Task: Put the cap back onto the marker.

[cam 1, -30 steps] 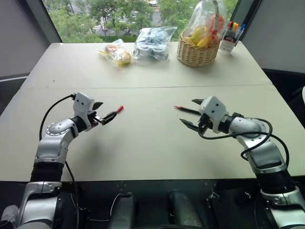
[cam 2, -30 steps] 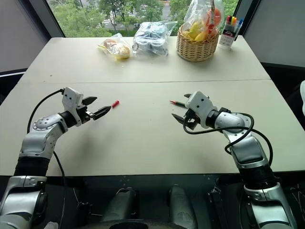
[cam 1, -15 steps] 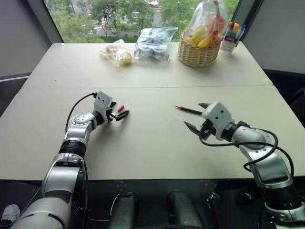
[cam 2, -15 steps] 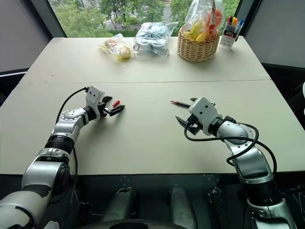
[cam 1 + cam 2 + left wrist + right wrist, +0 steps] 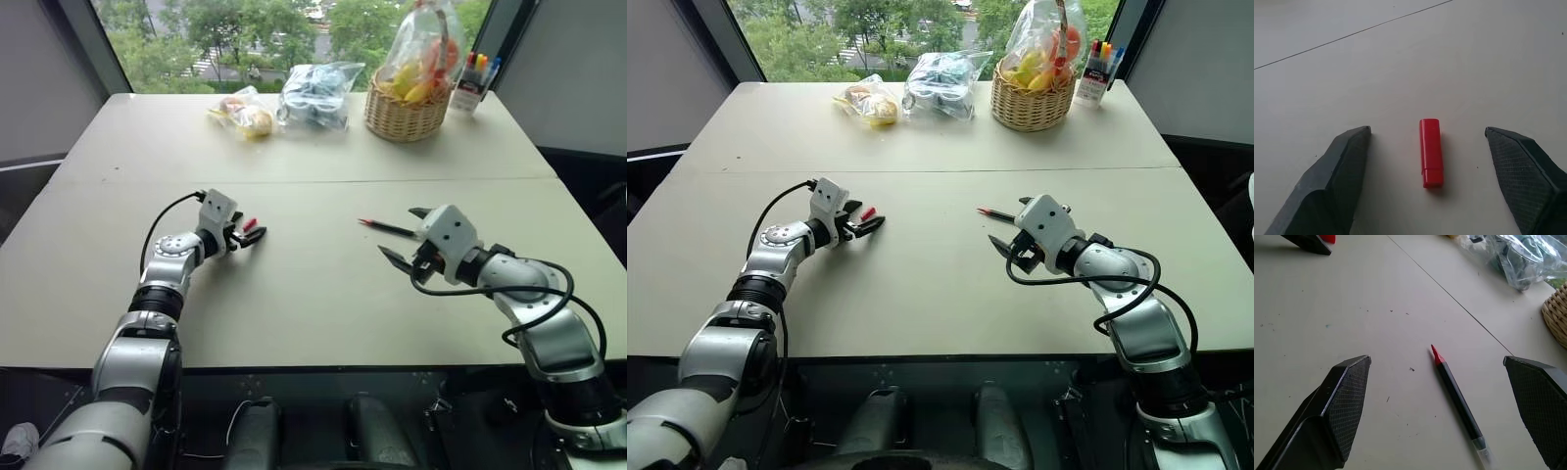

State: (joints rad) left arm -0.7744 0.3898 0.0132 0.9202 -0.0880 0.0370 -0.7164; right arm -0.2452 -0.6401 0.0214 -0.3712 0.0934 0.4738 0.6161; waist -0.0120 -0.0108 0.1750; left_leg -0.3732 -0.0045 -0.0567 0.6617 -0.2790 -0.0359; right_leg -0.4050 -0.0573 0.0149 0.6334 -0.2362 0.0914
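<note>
My grippers will slide the cap's hidden far opening (image 5: 1429, 121) over the marker's tip when they push the cap and the marker together, because the cap's closed end (image 5: 1433, 178) faces my left gripper.
The cap (image 5: 1431, 159), a short bright red cylinder, lies flat on the beige table (image 5: 304, 294), left of centre. My left gripper (image 5: 245, 233) is low over the table and open. Its two black fingers (image 5: 1347, 171) stand on either side of the cap, and neither touches it. The marker (image 5: 1457, 399), thin and black with a bare red tip, lies on the table right of centre (image 5: 387, 227). My right gripper (image 5: 400, 232) hovers open over the marker's back end, with its jaws wide apart on either side of the marker.
At the table's far edge stand a wicker basket (image 5: 409, 110) of bagged fruit, a cup of coloured pens (image 5: 477, 76) and two clear plastic bags (image 5: 315, 90) (image 5: 242, 113). A seam (image 5: 441, 179) crosses the table beyond both grippers.
My left gripper has moved forward and down from short of the cap, so the cap now lies between its fingers. The right gripper has stayed where it was, open.
</note>
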